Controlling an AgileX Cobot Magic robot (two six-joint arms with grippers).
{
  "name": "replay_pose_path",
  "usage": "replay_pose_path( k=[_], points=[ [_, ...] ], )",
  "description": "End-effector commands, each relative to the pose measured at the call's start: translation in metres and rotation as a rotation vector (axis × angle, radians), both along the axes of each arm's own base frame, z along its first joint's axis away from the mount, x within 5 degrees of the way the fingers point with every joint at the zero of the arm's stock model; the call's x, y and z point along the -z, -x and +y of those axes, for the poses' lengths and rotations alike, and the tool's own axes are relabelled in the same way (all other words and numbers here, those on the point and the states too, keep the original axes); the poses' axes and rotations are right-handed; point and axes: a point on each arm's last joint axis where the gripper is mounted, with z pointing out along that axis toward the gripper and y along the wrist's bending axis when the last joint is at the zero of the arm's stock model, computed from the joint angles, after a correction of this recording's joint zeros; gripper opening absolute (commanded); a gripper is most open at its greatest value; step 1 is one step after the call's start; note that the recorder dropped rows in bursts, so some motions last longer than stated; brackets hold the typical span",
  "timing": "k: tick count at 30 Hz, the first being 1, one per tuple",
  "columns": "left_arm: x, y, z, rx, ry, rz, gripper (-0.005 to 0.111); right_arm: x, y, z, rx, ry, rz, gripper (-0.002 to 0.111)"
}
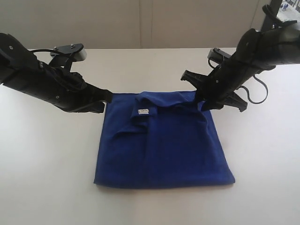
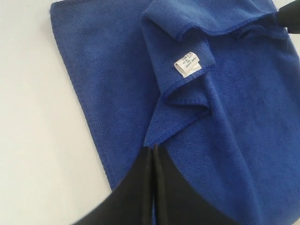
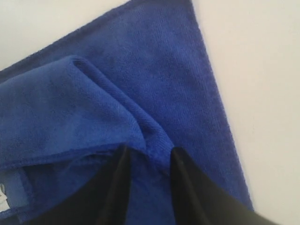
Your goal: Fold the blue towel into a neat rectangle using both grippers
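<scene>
The rumpled top layer [image 1: 165,99] will come up by itself and spread wide when the robot lifts it, because a flat layer [image 1: 120,102] shows beyond it.
The blue towel [image 1: 164,145] lies folded on the white table [image 1: 47,168], its top layer rumpled along the far edge, where a small white label [image 1: 143,111] shows. My left gripper [image 1: 108,96] is at the towel's far left corner. In the left wrist view its jaws [image 2: 153,149] are pressed together, and they hover empty above the towel [image 2: 253,117]. My right gripper [image 1: 201,101] is at the far right corner. It [image 3: 149,152] stands open, its fingers either side of a ridge of the towel [image 3: 164,70].
Bare white tabletop [image 1: 262,154] surrounds the towel on all sides. A pale wall [image 1: 140,23] rises behind the table's far edge. The tip of the right gripper [image 2: 290,16] shows in a corner of the left wrist view.
</scene>
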Motion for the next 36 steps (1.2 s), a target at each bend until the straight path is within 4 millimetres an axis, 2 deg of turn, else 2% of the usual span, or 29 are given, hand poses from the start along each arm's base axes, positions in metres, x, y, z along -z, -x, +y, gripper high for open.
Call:
replay_pose_path(
  k=[1, 9, 14, 24, 36],
  points=[
    [-0.001, 0.001, -0.003, 0.017, 0.008, 0.009, 0.0, -0.004, 0.004, 0.0, 0.002, -0.012, 0.032, 0.029],
    [-0.001, 0.001, -0.003, 0.017, 0.008, 0.009, 0.0, -0.015, 0.014, -0.002, 0.011, -0.022, 0.013, 0.029],
    [-0.001, 0.001, -0.003, 0.017, 0.008, 0.009, 0.0, 0.0, 0.018, -0.003, 0.04, -0.041, 0.019, 0.029],
    [0.0, 0.002, -0.003, 0.019, 0.009, 0.014, 0.0, 0.016, 0.018, 0.0, 0.065, -0.09, 0.004, 0.029],
    [0.0, 0.002, -0.003, 0.023, 0.008, 0.016, 0.0, 0.015, 0.012, 0.002, 0.091, -0.13, -0.043, 0.029]
  ],
)
